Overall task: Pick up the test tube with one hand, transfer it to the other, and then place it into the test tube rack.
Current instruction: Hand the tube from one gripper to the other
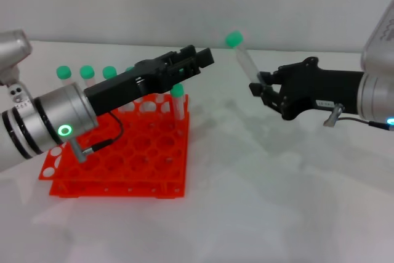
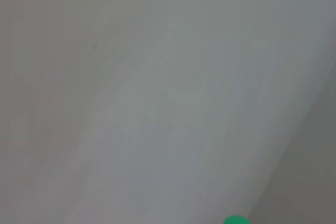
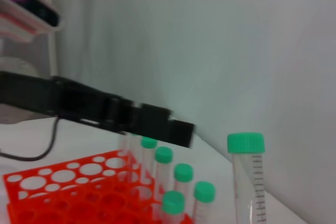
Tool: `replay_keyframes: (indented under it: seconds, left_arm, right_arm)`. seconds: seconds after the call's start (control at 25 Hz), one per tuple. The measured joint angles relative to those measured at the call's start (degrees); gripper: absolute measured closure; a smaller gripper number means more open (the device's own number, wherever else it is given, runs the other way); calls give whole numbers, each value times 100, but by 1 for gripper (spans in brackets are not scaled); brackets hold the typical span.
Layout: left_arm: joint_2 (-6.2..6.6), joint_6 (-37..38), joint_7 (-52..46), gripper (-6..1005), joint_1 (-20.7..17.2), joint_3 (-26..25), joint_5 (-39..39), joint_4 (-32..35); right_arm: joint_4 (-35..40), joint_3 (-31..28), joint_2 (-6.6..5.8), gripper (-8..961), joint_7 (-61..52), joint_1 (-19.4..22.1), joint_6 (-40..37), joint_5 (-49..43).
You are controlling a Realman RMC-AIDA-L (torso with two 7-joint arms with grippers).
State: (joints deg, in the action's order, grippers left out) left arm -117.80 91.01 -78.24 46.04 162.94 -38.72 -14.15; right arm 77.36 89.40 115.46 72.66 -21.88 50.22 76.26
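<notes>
The robot's left gripper should first take the test tube just below its green cap (image 1: 241,52), because the right gripper covers the test tube's lower end (image 1: 256,77), which must go into the rack.
My right gripper (image 1: 259,85), black with a white label and a grey cable, is shut on the lower end of the test tube (image 1: 246,62). It holds the tube tilted in the air to the right of the rack, green cap up. The tube also shows in the right wrist view (image 3: 247,182). My left gripper (image 1: 201,58), black and unlabelled, reaches over the orange-red test tube rack (image 1: 123,164) toward the tube, open and empty, a short way to the left of it. It also shows in the right wrist view (image 3: 157,124). A green cap (image 2: 236,220) shows at the edge of the left wrist view.
Several other green-capped tubes (image 1: 87,72) stand in the rack's back row, and one (image 1: 178,100) stands at its right side; they also show in the right wrist view (image 3: 182,179). The rack sits on a white table (image 1: 277,201) with a pale wall behind.
</notes>
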Motion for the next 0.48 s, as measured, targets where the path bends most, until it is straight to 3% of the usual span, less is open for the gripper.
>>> replay_keyframes:
  seconds: [0.48]
  left_arm:
    - [-41,-287,-308,359,238,0,353,28]
  right_arm:
    - [29,315,8,678,91,-53,-47,50]
